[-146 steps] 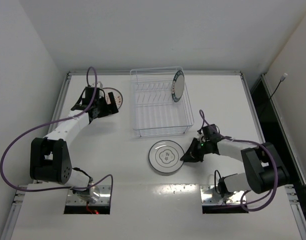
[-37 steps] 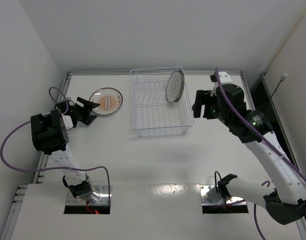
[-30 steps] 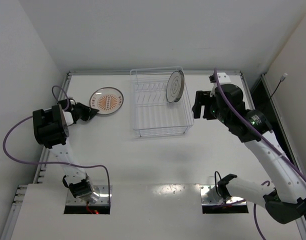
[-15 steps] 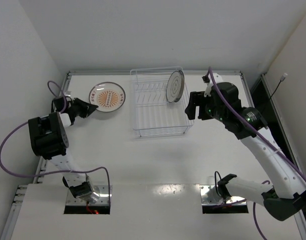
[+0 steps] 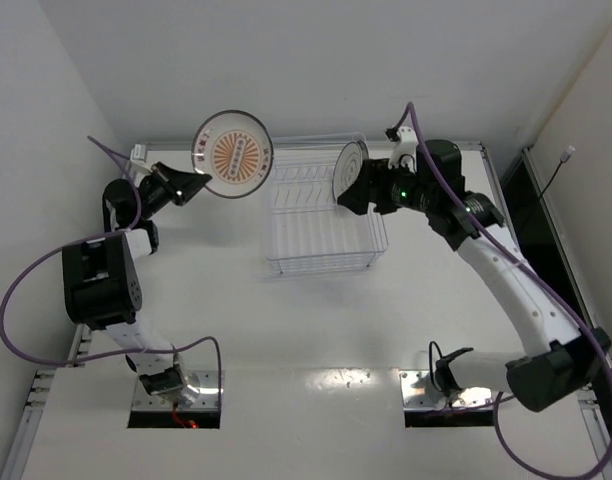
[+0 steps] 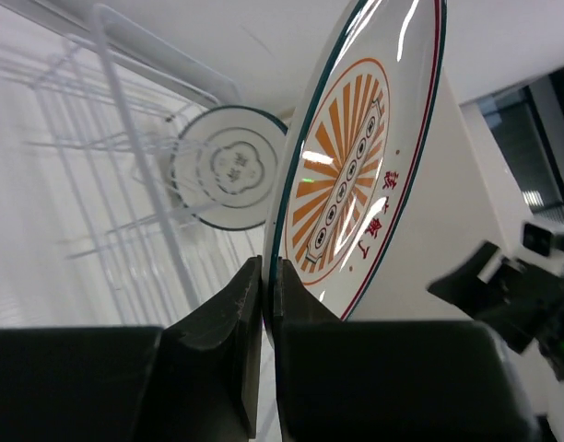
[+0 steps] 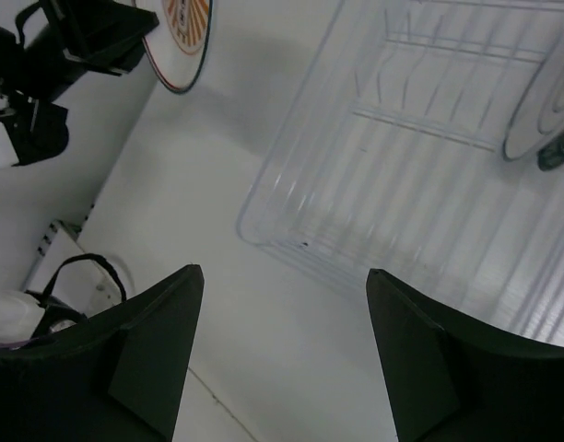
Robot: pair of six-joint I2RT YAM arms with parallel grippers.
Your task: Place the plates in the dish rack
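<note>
The robot's left gripper has the sunburst plate far away from the slots (image 5: pixel 321 187) next to the standing plate, so next the right gripper grabs the sunburst plate's free edge (image 5: pixel 270 155).
My left gripper (image 5: pixel 199 179) is shut on the rim of the orange-sunburst plate (image 5: pixel 232 152). It holds the plate up off the table, tipped a little, left of the dish rack (image 5: pixel 321 240). In the left wrist view both jaws pinch the lower rim of this plate (image 6: pixel 356 175), with the left gripper (image 6: pixel 269 285) at the bottom of the frame. A plate with a central emblem (image 6: pixel 229 166) stands upright in the rack's back right part (image 5: pixel 348 172). My right gripper (image 5: pixel 364 196) hovers over the rack's right side, next to that standing plate. Its jaws are open and empty (image 7: pixel 282 313).
The white wire rack (image 7: pixel 402 166) has free tines left of the standing plate. White walls close the table at the left and back. The right arm (image 6: pixel 512 295) shows beyond the held plate. A purple cable (image 5: pixel 26 280) loops beside the left arm.
The left arm has lifted the orange plate off the table and tipped it a little. The right arm has swung left, over the rack's right side.
</note>
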